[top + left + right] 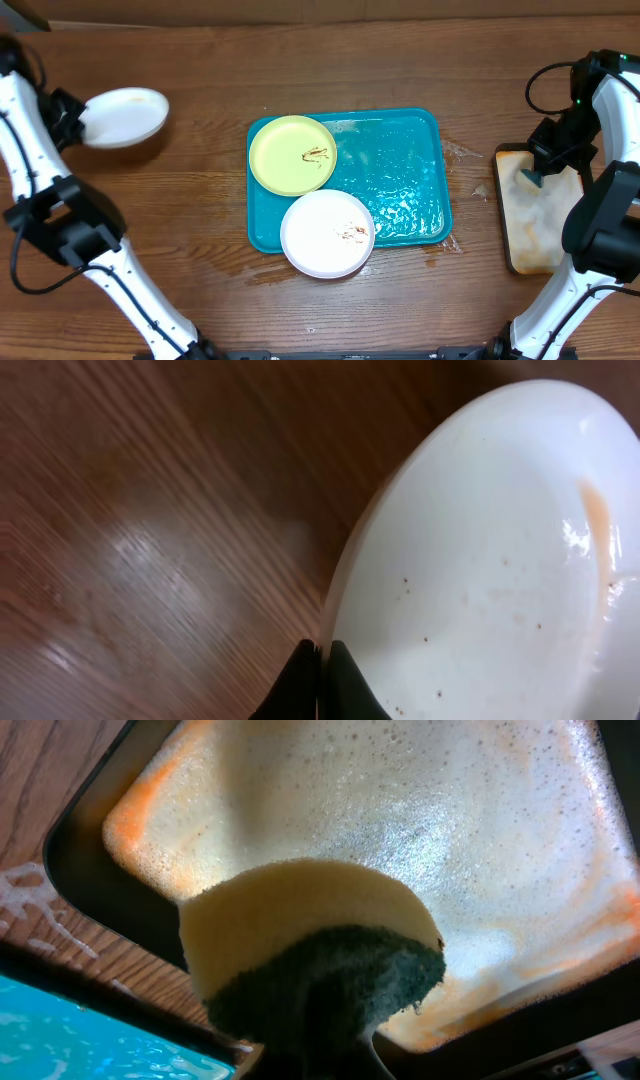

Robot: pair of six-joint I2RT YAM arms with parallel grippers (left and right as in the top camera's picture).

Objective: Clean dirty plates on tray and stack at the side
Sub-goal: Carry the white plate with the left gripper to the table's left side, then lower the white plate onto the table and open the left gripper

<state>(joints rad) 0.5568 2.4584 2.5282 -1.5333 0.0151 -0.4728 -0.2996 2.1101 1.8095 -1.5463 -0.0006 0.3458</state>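
My left gripper should keep moving down until the base of the white plate in my left gripper (128, 115) rests flat, because the plate hangs over open wood (106, 172), clear of the teal tray.
The teal tray (410, 150) lies mid-table. On it sit a pale yellow-green plate (285, 160) with a brown smear and a white plate (320, 225) with a smear, overhanging the tray's front edge. My left gripper (78, 125) is shut on the rim of a second white plate (125, 115) at the far left; in the left wrist view the fingers (322, 655) pinch that plate (490, 550) at a tilt, just over the wood. My right gripper (530, 175) is shut on a yellow-and-green sponge (300, 950) above the foamy tray.
A smaller dark-rimmed tray (540, 245) with foamy whitish-orange liquid stands at the right, also in the right wrist view (400, 810). Wet patches lie on the wood around the teal tray (60, 1045).
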